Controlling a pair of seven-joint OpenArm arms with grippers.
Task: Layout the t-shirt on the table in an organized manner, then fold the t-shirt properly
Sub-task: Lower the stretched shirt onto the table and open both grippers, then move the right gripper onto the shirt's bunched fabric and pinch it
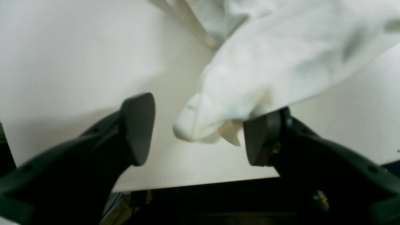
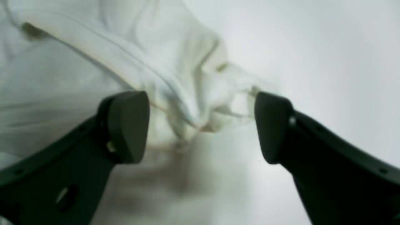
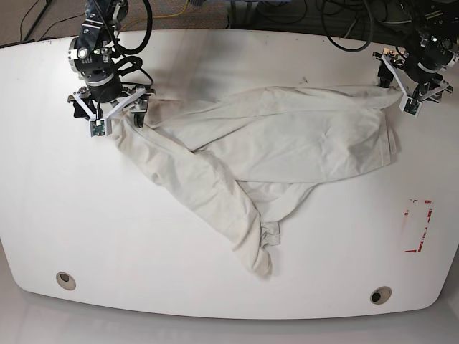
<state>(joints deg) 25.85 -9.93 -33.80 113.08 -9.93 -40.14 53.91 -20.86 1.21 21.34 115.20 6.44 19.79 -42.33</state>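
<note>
Next, my right gripper pinches the fold's top midway (image 3: pixel 204 172) along it and lifts, because the t-shirt's twisted fold (image 3: pixel 233 221) runs at a slant from the far corner to the front edge of the t-shirt.
The white t-shirt (image 3: pixel 280 143) lies crumpled and stretched wide across the table (image 3: pixel 72 215), with a twisted fold trailing toward the front edge. No print shows. At the shirt's far right corner, my left gripper (image 3: pixel 396 89) is open; in the left wrist view a bunched tip of the t-shirt (image 1: pixel 200 122) hangs loose between the spread jaws of the left gripper (image 1: pixel 200 134) and drapes over one finger. My right gripper (image 3: pixel 122 115) is at the shirt's far left corner, also open. A gathered ridge of the t-shirt (image 2: pixel 193 103) lies between the parted jaws of the right gripper (image 2: pixel 201 128).
A red tape rectangle (image 3: pixel 418 226) marks the table at the right. Two grey grommet holes (image 3: pixel 65 279) (image 3: pixel 381 294) sit near the front edge. Cables run along the back edge behind both arms.
</note>
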